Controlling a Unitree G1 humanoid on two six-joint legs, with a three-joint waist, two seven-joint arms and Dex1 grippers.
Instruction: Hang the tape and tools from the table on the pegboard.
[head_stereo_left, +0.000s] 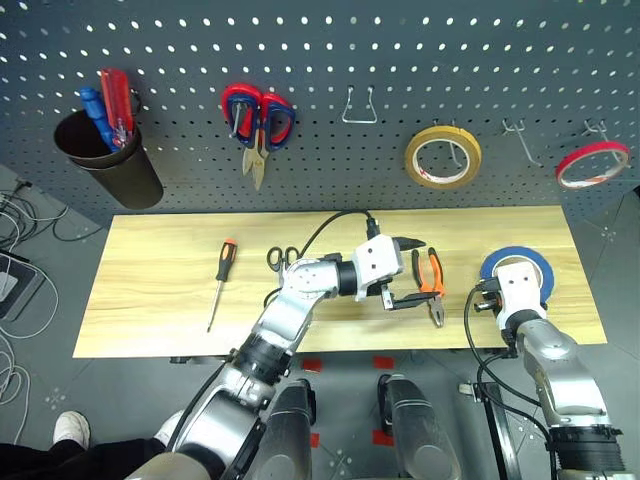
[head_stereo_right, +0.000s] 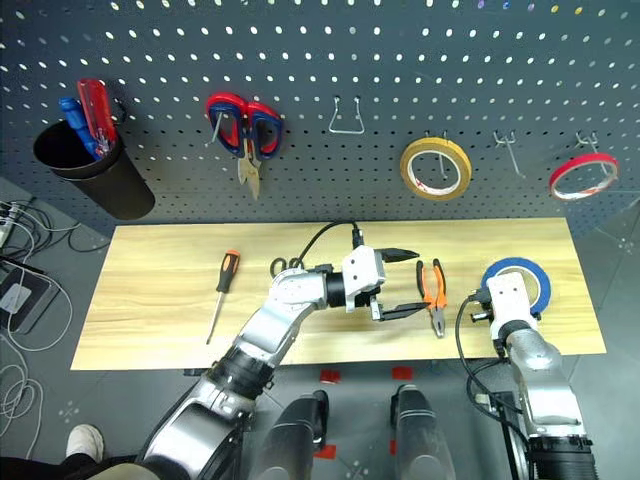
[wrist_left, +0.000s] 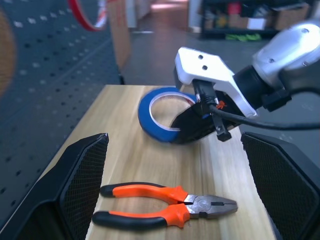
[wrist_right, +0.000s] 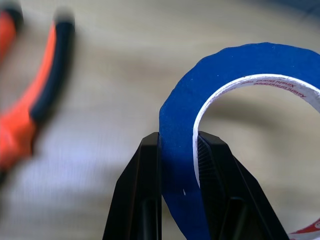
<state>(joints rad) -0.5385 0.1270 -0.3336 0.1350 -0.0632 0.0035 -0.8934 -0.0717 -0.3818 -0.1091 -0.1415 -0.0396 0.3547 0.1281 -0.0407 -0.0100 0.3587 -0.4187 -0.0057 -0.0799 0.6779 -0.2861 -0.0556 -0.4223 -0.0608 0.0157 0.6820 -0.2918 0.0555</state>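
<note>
I should back my left gripper away because the pliers (wrist_left: 181, 203) lie lengthwise across its opening. I should leave the pliers' orange handles (head_stereo_right: 434, 298) for my right gripper to take after the blue tape.
At the right end of the table (head_stereo_left: 150, 280), my right gripper (wrist_right: 178, 142) is shut on the rim of the blue tape (head_stereo_left: 494, 264); one finger is inside the ring and one outside. The roll tilts close over the wood. My left gripper (head_stereo_left: 416, 272) hovers open at mid-table, pointing right. The orange-handled pliers (head_stereo_left: 431, 283) lie flat just past its fingertips, untouched. Black-handled scissors (head_stereo_left: 282, 258) lie behind the left forearm. The orange-and-black screwdriver (head_stereo_left: 222, 275) lies further left. The dark pegboard (head_stereo_left: 400, 60) rises behind the table.
On the pegboard hang a black cup (head_stereo_left: 115, 160) holding blue and red screwdrivers, red-and-blue shears (head_stereo_left: 257, 125), a yellow roll (head_stereo_left: 443, 156) and a red roll (head_stereo_left: 592, 164). Bare hooks (head_stereo_left: 359, 105) sit between the shears and the yellow roll, and another (head_stereo_left: 518, 135) right of it.
</note>
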